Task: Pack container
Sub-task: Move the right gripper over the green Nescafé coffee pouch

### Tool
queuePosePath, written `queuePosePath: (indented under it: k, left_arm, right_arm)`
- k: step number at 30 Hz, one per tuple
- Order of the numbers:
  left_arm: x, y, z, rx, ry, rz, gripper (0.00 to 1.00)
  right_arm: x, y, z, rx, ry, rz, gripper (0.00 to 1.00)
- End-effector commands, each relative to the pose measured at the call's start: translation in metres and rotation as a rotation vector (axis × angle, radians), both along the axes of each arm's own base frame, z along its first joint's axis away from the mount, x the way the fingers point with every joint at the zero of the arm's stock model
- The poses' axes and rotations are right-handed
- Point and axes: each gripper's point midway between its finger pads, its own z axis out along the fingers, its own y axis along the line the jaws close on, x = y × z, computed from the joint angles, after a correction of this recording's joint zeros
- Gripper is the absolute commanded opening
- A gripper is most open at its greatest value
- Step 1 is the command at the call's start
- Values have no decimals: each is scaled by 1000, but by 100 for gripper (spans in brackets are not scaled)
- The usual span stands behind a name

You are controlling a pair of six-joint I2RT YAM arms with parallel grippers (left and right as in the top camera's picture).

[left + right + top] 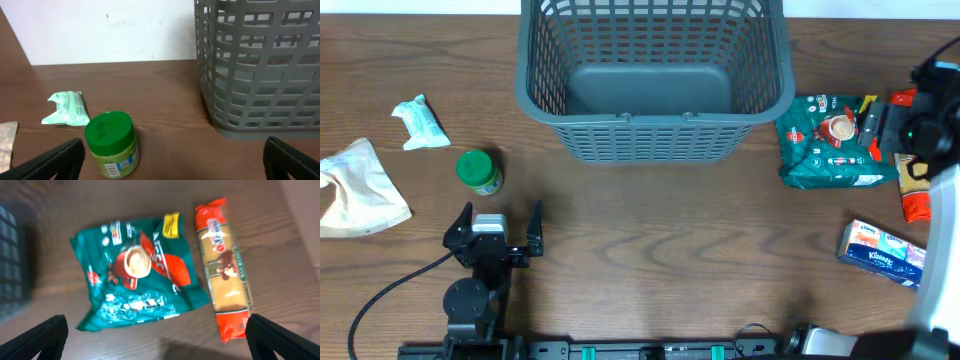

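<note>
My right gripper's open fingers reach across both the green coffee pouch and the orange pasta pack point(916, 204). I should move toward the basket and grip the pouch's middle point(838, 138).
The grey basket point(655, 130) stands at the far middle of the table with nothing in it; its lattice wall shows at the right of the left wrist view point(255, 75). My left gripper point(500, 222) is open and empty near the front left, just in front of a green-lidded jar point(479, 171), which stands by its left finger in the left wrist view point(111, 145). My right gripper point(160, 335) is open and empty above a green coffee pouch point(140, 272) and an orange biscuit pack point(225, 270). In the overhead view the right arm point(930, 110) partly covers both.
A pale green wipes packet point(422, 122) and a crumpled beige bag point(358, 188) lie at the left. A blue tissue pack point(882, 250) lies at the front right. A black cable point(390, 290) runs by the left arm's base.
</note>
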Motion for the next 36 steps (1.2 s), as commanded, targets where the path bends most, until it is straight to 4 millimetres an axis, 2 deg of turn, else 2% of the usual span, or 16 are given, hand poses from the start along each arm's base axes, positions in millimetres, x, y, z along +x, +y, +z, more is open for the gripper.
queuePosePath:
  k: [1,6,9,13,18,23,28,36]
  left_arm:
    - [0,2,-17,13,38,9,99]
    - [0,2,-17,13,38,9,99]
    - [0,2,-17,13,38,9,99]
    - [0,2,-17,13,38,9,99]
    - [0,2,-17,13,38,9,99]
    - [0,2,-17,13,38,9,99]
    - [0,2,-17,13,38,9,99]
    - [0,2,-17,13,38,9,99]
  right_arm:
    - [13,2,-27,21,69,98,99]
    - [27,8,-69,91,160,182,99]
    - [34,16,-81,163,209,234,99]
    - [47,16,-80,207,266,273,99]
    - [62,10,-59,213,290,274,99]
    - [61,2,-44,153,319,255,99]
    - [57,7,-48,148,356,261,99]
    - [56,3,-57,117,398,251,99]
